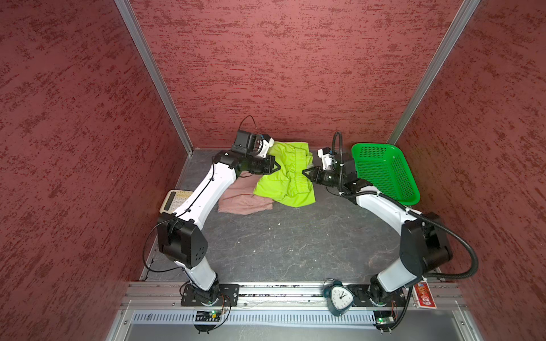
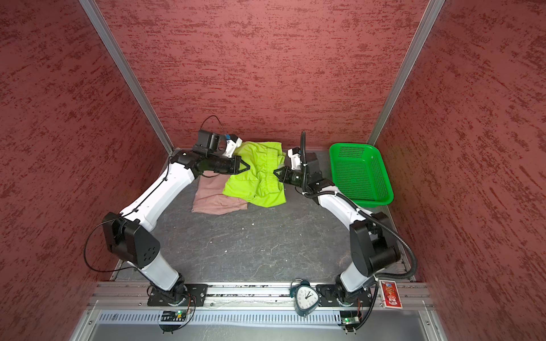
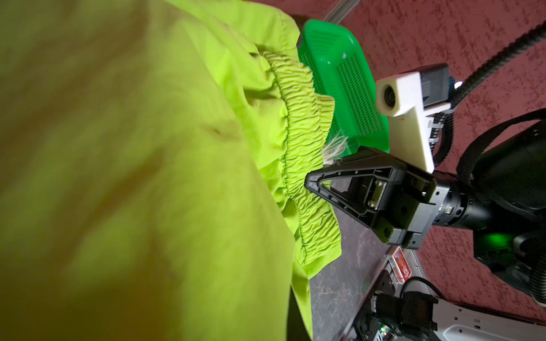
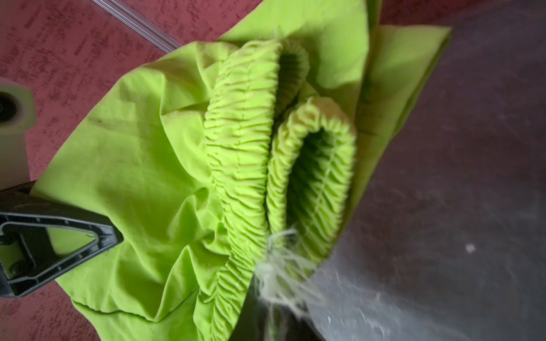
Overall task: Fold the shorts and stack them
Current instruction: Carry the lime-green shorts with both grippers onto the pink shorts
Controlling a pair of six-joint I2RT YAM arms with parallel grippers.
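I should keep moving my left gripper over the dusty pink shorts (image 1: 243, 197) and let go at their outer edge, because the lime green shorts (image 1: 287, 176) still hang slack between my grippers and need to be spread out over the pink ones.
The lime green shorts (image 1: 274, 189) (image 2: 245, 189) hang between my two grippers over the back of the table. They overlap the dusty pink shorts (image 1: 242, 202) (image 2: 212, 199), which lie flat to their left. My left gripper (image 1: 277, 167) (image 2: 248, 169) is shut on the green shorts' left edge. In the right wrist view its tip (image 4: 118, 236) pinches the fabric. My right gripper (image 1: 304, 171) (image 2: 275, 172) is shut on the gathered elastic waistband (image 3: 295, 141) beside the frayed white drawstring (image 4: 277, 265). Green cloth (image 3: 133, 177) fills the left wrist view and hides that gripper's own jaws.
A green perforated basket (image 1: 384, 174) (image 2: 360, 177) stands at the back right, close behind the right arm. A calculator (image 1: 174, 200) lies by the left wall. On the front rail are an alarm clock (image 1: 339, 298) and a red card box (image 1: 425, 295).
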